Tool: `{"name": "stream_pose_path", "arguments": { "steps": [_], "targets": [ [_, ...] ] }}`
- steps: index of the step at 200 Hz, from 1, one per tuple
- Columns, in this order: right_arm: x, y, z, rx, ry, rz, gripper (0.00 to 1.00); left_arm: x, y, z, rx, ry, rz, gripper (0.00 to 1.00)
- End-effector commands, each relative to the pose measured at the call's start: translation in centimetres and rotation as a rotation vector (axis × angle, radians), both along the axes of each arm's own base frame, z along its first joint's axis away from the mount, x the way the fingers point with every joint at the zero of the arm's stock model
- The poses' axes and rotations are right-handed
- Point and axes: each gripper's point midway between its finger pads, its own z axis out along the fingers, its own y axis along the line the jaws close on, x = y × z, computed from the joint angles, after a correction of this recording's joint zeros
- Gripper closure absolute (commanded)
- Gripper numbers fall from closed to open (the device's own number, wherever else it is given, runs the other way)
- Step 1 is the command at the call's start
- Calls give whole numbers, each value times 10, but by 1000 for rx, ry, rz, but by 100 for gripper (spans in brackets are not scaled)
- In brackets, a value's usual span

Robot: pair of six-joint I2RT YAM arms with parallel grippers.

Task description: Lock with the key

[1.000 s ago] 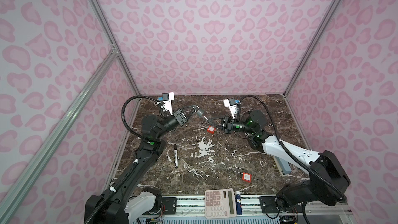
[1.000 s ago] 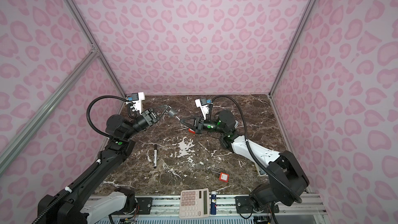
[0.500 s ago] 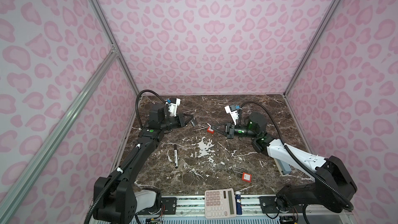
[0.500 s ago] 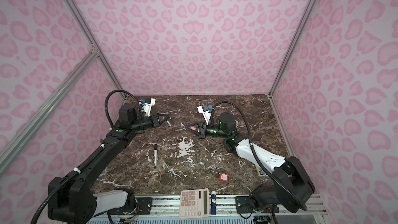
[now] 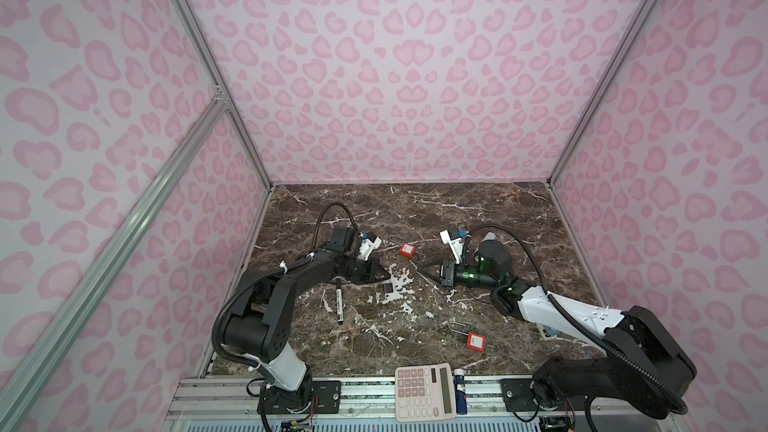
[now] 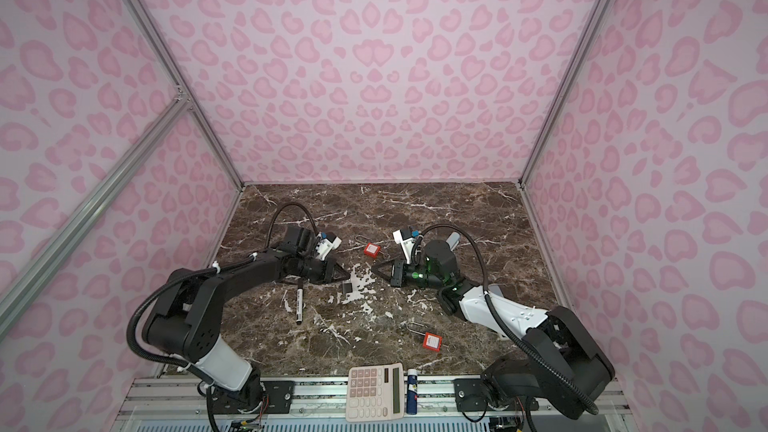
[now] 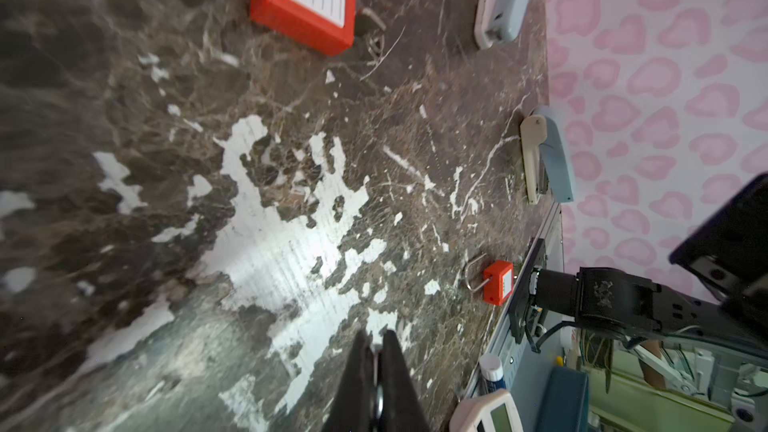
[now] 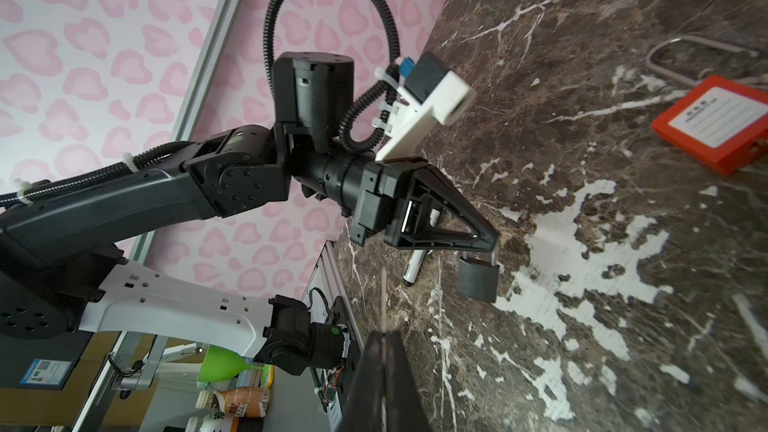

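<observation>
I should keep lowering the grey padlock (image 5: 389, 288), which hangs low over the table's open white patch (image 5: 402, 287), with my left gripper until it rests there, then let go.
A small dark grey padlock (image 8: 478, 280) hangs by its shackle from my left gripper (image 8: 491, 243), which is shut on the shackle low over the marble table (image 5: 415, 209). Both top views show the padlock (image 5: 387, 286) (image 6: 347, 287) under the fingertips. In the left wrist view the left gripper (image 7: 376, 332) has bright metal pinched between its fingers. My right gripper (image 8: 384, 332) faces it across a short gap, shut on the key (image 8: 383, 297), a thin blade seen edge-on. In both top views the right gripper (image 5: 420, 270) (image 6: 374, 270) points left.
A red padlock (image 5: 407, 250) lies behind the grippers, and another red padlock (image 5: 476, 342) lies front right. A black marker (image 5: 340, 301) lies under the left arm. A calculator (image 5: 424, 392) and a glue stick (image 5: 459, 394) sit on the front rail. Two staplers (image 7: 546, 155) lie near the right wall.
My left gripper has come down and forward with the grey padlock, from raised to just over the table. The right gripper has dropped lower and drawn slightly away from the red padlock.
</observation>
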Motion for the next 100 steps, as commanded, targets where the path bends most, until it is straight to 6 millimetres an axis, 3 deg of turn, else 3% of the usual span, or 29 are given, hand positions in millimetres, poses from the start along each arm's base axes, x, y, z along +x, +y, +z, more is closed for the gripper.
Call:
{"name": "stream_pose_path", "arguments": {
  "steps": [1, 61, 100],
  "targets": [
    [0, -2, -7, 4, 31, -38, 100, 2, -13, -3, -65, 3, -67, 97],
    [-14, 7, -44, -56, 118, -56, 100, 6, -19, -19, -63, 41, -97, 97],
    [-10, 15, -64, -69, 244, -86, 100, 7, -18, -28, -44, 56, -101, 98]
  ]
}}
